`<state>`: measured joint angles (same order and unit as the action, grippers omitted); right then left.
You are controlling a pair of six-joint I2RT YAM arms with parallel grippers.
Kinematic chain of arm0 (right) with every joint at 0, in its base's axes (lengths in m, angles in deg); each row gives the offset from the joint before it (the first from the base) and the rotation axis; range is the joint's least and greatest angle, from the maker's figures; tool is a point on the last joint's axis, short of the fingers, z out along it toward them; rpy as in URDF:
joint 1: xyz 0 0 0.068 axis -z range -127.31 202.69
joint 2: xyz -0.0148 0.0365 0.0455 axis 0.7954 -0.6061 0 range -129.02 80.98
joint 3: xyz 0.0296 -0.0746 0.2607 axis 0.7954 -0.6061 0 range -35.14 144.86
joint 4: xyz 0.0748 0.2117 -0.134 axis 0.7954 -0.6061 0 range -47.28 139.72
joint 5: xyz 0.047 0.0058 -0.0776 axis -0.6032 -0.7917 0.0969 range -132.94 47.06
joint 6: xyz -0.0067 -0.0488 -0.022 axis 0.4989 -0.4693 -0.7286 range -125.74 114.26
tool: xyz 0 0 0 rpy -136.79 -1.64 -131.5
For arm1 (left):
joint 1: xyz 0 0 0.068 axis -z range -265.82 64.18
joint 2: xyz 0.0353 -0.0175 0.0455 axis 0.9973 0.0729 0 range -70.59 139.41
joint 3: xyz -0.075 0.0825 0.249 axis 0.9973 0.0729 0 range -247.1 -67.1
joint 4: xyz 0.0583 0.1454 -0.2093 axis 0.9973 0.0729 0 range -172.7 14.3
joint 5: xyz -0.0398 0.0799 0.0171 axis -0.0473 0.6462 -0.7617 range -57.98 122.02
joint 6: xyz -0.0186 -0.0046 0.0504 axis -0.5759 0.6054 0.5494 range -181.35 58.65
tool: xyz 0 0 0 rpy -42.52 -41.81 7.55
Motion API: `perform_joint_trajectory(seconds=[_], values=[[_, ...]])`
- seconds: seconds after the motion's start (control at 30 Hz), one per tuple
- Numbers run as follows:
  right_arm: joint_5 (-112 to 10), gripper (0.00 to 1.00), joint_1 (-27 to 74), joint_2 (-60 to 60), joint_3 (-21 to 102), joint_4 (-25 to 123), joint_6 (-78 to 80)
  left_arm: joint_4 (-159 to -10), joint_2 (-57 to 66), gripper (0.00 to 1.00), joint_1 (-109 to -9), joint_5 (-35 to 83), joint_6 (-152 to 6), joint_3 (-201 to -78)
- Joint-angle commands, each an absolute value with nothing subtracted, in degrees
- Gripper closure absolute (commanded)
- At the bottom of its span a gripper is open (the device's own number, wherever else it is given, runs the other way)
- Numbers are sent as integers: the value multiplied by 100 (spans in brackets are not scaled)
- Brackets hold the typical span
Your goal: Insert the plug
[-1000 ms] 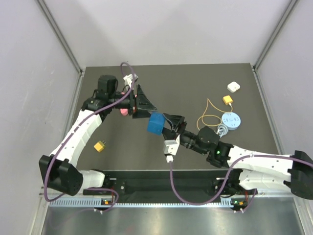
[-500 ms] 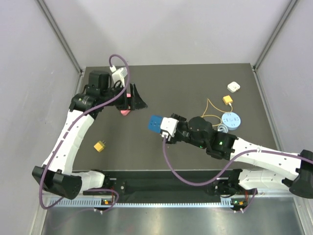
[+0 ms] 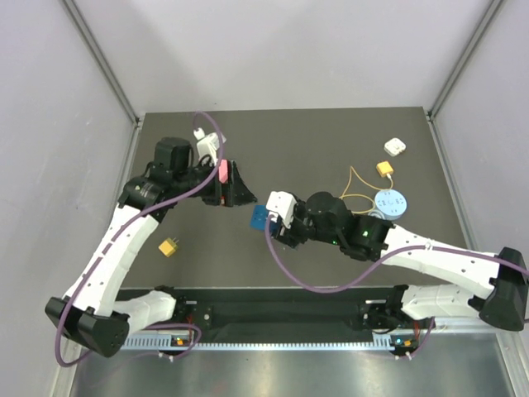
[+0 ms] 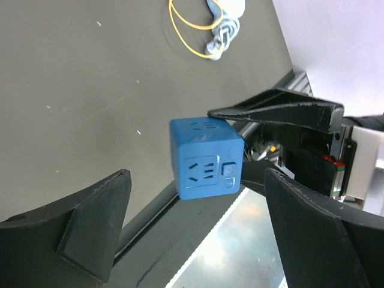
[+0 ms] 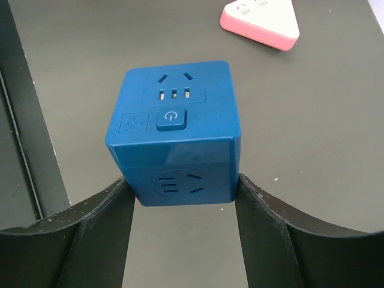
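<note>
The robot's right gripper is closed on the blue socket cube (image 3: 260, 217), but the pink power strip lies on the left arm's side, so the left gripper should take over the cube (image 4: 207, 161) to carry it to the strip.
The plug (image 3: 384, 169) is a small yellow connector lying at the back right of the table. Its thin yellow wire (image 3: 354, 195) loops toward me, and the wire also shows in the left wrist view (image 4: 191, 33). My right gripper (image 3: 266, 219) is shut on a blue socket cube (image 3: 258, 217) near the table's middle. Both fingers press the cube's sides (image 5: 177, 135), far from the plug. My left gripper (image 3: 235, 187) is open and empty just left of the cube, which it faces (image 4: 207, 159).
A light-blue disc (image 3: 390, 203) with a grey cord lies by the wire. A white square block (image 3: 394, 147) sits behind the plug. A pink-and-white adapter (image 5: 264, 21) lies beyond the cube. A small yellow piece (image 3: 169, 246) lies front left. Walls close in three sides.
My right gripper has turned and carried the blue cube a little left and toward the near edge. My left gripper has drawn back left, then come slightly nearer again.
</note>
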<state>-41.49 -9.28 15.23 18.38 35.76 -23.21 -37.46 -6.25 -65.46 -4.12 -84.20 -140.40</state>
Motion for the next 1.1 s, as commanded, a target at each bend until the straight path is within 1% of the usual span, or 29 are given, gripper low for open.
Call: perform_joint_trajectory(seconds=[0.0,0.17,0.43,0.63,0.8,0.9,0.93,1.0,1.03,1.07], values=[[-4277,100,-839,1533,2234,3846,-2077,-4121,-581,5,-6271,-209,-8587,-13865],[-4549,100,-716,1577,2296,3855,-1954,-4288,-546,7,-5840,11,-8833,-13663],[-4611,100,-628,1577,2296,3961,-1910,-4605,-379,5,-5278,397,-9062,-13337],[-4628,100,-619,1691,2111,4128,-1874,-4587,-247,5,-5251,740,-9114,-13267],[-4725,100,-602,1814,1936,4295,-1883,-4903,-168,11,-5242,451,-9255,-13092],[-4786,100,-584,1823,1874,4330,-1874,-5175,-151,22,-5251,223,-9404,-12977],[-4813,100,-584,1814,1848,4330,-1866,-5211,-151,34,-5242,196,-9474,-12968],[-4813,100,-567,1814,1813,4339,-1857,-5272,-168,55,-5251,126,-9536,-12977],[-4787,100,-567,1823,1786,4374,-1822,-5299,-194,77,-5251,73,-9632,-12986],[-4752,100,-549,1849,1760,4417,-1795,-5325,-194,88,-5242,12,-9677,-12968]])
